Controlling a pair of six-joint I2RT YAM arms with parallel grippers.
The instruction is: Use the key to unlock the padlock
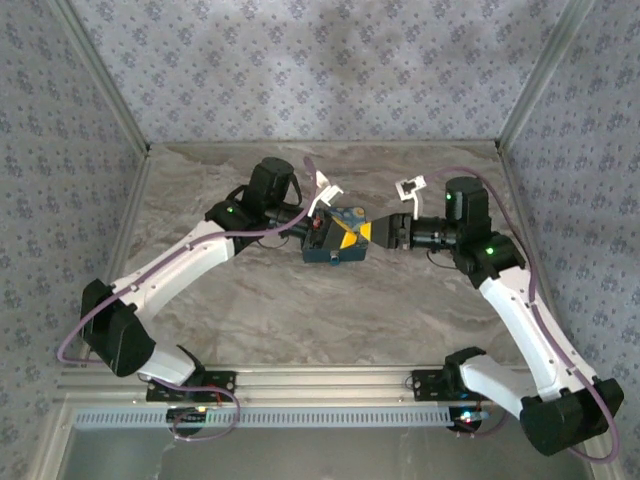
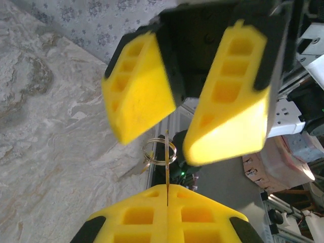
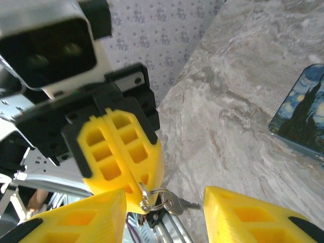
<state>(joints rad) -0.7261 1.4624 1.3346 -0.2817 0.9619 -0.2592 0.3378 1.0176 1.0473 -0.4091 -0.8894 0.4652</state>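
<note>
I should use my right gripper to take the key by its head before I unlock the padlock, because my left gripper is holding the key with its ringed head sticking out.
My left gripper is shut on a thin key, seen edge-on between its yellow fingers. A key ring hangs from that key. In the right wrist view the ring carries a second, silvery key dangling below the left gripper's shut fingers. My right gripper is open and faces the left one, its fingers either side of the keys, not touching them. Both grippers meet above the tin. The padlock is hidden.
A blue-and-yellow swirl-painted tin lies flat on the marble table, under the two grippers; its corner is at the right of the right wrist view. Patterned walls close in the back and both sides.
</note>
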